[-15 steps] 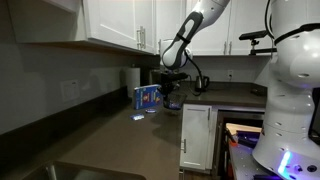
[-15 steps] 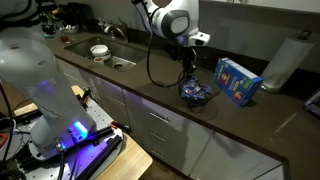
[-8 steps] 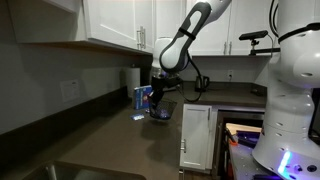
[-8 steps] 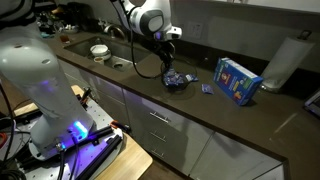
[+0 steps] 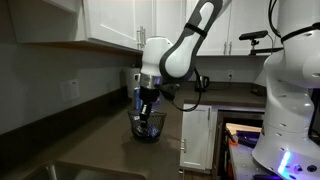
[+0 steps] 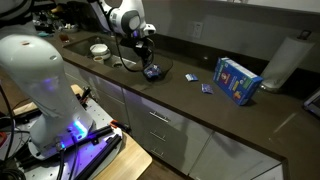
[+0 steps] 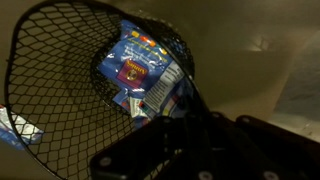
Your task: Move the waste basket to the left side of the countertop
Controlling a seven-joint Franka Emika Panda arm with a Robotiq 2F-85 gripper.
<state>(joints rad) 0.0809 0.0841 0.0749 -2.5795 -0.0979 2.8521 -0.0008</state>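
Note:
I should keep lowering the waste basket (image 6: 155, 72), which hangs upright just above clear countertop (image 5: 140, 147) near the sink, until its base rests there, then let go of the basket's rim.
The waste basket (image 5: 147, 127) is a small dark wire-mesh bowl holding blue and white wrappers. It hangs in my gripper (image 5: 146, 108) just above the countertop (image 5: 100, 140). In an exterior view the basket (image 6: 152, 73) is under the gripper (image 6: 148, 60), near the front of the countertop (image 6: 190, 100), between the sink and the blue box. The wrist view shows the mesh basket (image 7: 60, 100) close up with wrappers (image 7: 140, 70) inside; my dark fingers (image 7: 185, 115) are closed over its rim.
A blue box (image 6: 237, 80) stands on the counter by a paper towel roll (image 6: 283, 63); it also shows behind the arm (image 5: 138, 96). Small wrappers (image 6: 204, 88) lie on the counter. A sink (image 6: 100, 52) with a bowl lies farther along. White upper cabinets (image 5: 110, 25) hang overhead.
My gripper has carried the basket along the counter, away from the blue box and toward the sink. A few wrappers now lie on the counter where it stood.

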